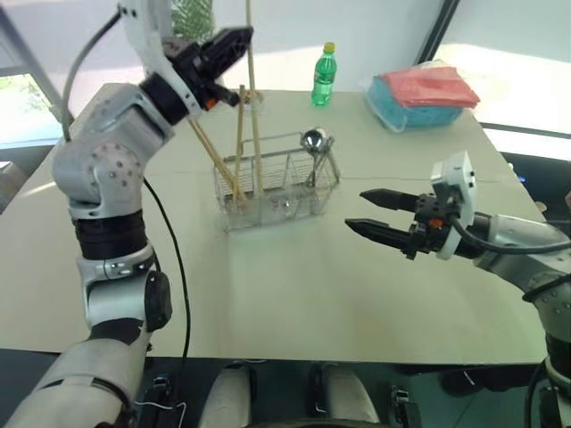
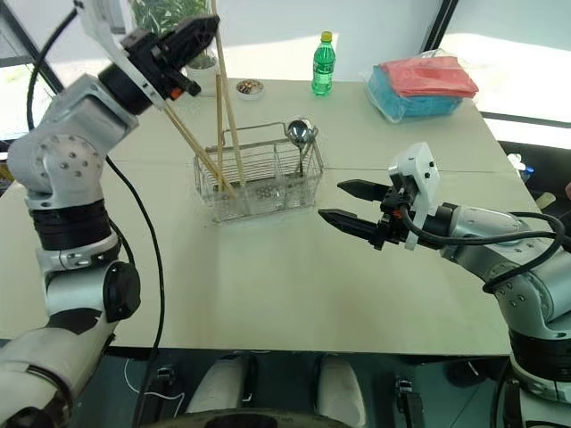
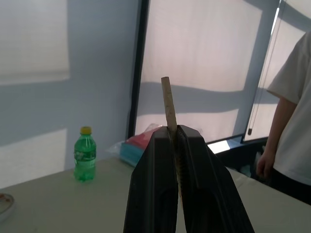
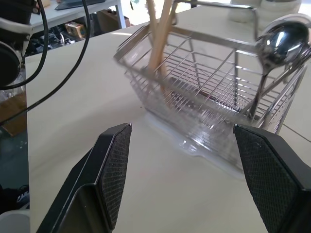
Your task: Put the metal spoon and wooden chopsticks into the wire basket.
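The chopstick's lower end point(image 1: 259, 187) is already standing inside the wire basket and my left gripper is still closed high above, so I should move down toward the basket's rim point(image 1: 246, 159) and open.
The wire basket point(image 1: 277, 185) stands mid-table. In its right end the metal spoon point(image 1: 314, 140) stands upright, bowl up. Several wooden chopsticks point(image 1: 237, 143) lean in its left end. My left gripper point(image 1: 239, 37) is raised above and behind the basket, shut on one long chopstick point(image 3: 167, 104) whose lower end reaches down into the basket. My right gripper point(image 1: 355, 209) hovers open just right of the basket, pointing at it, with nothing between its fingers point(image 4: 114, 165). The right wrist view shows the basket point(image 4: 209, 82) and the spoon bowl point(image 4: 284, 41) close ahead.
A green bottle point(image 1: 324, 76) and a blue and pink bagged stack point(image 1: 419, 94) sit at the table's far side, with a small dish point(image 2: 250, 86) nearby. A person point(image 3: 291, 121) stands beyond the table. Open tabletop point(image 1: 294, 285) lies in front of the basket.
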Robot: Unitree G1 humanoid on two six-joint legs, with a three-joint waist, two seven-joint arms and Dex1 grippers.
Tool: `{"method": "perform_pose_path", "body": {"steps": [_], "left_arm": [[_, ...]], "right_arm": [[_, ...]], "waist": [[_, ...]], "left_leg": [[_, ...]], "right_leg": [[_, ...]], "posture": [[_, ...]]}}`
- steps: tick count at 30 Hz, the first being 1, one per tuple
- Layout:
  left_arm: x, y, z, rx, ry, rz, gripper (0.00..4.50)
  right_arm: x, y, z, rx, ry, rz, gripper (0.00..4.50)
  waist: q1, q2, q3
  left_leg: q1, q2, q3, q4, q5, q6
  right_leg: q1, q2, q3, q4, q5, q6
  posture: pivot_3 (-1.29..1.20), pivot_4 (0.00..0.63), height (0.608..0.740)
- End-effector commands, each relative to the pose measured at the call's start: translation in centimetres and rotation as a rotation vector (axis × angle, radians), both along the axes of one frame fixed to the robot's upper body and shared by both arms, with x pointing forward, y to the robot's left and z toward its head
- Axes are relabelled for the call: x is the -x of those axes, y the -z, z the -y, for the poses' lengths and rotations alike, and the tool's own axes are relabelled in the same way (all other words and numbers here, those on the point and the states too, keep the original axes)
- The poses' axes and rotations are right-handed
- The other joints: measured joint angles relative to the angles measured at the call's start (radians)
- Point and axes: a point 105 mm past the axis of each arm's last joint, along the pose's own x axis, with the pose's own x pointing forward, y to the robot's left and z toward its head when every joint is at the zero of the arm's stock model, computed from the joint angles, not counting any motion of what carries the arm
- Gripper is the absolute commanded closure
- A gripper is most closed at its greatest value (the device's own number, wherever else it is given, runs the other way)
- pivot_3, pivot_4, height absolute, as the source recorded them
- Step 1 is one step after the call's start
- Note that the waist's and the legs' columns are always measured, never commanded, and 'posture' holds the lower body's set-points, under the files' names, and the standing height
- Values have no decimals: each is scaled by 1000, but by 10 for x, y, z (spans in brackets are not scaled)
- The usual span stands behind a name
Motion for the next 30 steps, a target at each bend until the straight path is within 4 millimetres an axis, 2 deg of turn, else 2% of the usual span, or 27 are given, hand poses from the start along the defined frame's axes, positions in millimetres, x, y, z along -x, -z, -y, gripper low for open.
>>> {"method": "perform_pose_path", "body": {"steps": [1, 4, 10, 21, 24, 30], "left_arm": [[0, -13, -13, -12, -64, 54, 4465], [-6, -23, -25, 9, -118, 77, 4465], [-16, -32, -37, 17, -161, 94, 4465], [-14, -54, -40, 36, -159, 139, 4465], [-15, -50, -41, 7, -163, 131, 4465], [-17, -21, -37, -40, -144, 58, 4465]], "right_arm": [[0, -11, 1, -23, 0, 35, 1048], [1, -12, -1, -31, -10, 30, 1048], [0, -16, -1, -37, -15, 32, 1048], [-2, -17, -2, -34, -13, 32, 1048], [-2, -17, -1, -35, -10, 34, 1048], [-2, -18, 0, -35, -9, 37, 1048]], "waist": [[0, 0, 0], [-1, 0, 0], [0, 0, 0], [-1, 0, 0], [-1, 0, 0], [-1, 0, 0]], "left_leg": [[-1, 0, 0, 0, 0, 0], [0, 0, 0, 0, 0, 0], [-1, 0, 0, 0, 0, 0], [-1, 0, 0, 0, 0, 1], [-1, 0, 0, -1, 0, 1], [-1, 0, 0, -1, 0, 1]], "right_leg": [[0, 0, 0, 0, 0, 0], [-1, 0, 0, 0, 0, 0], [-1, 0, 0, 0, 0, 0], [-1, 0, 0, 0, 0, 0], [-1, 0, 0, 0, 0, 0], [-1, 0, 0, 0, 0, 0]], "posture": [[0, 150, 717], [0, 150, 717], [0, 150, 717], [0, 150, 717], [0, 150, 717], [0, 150, 717]]}}
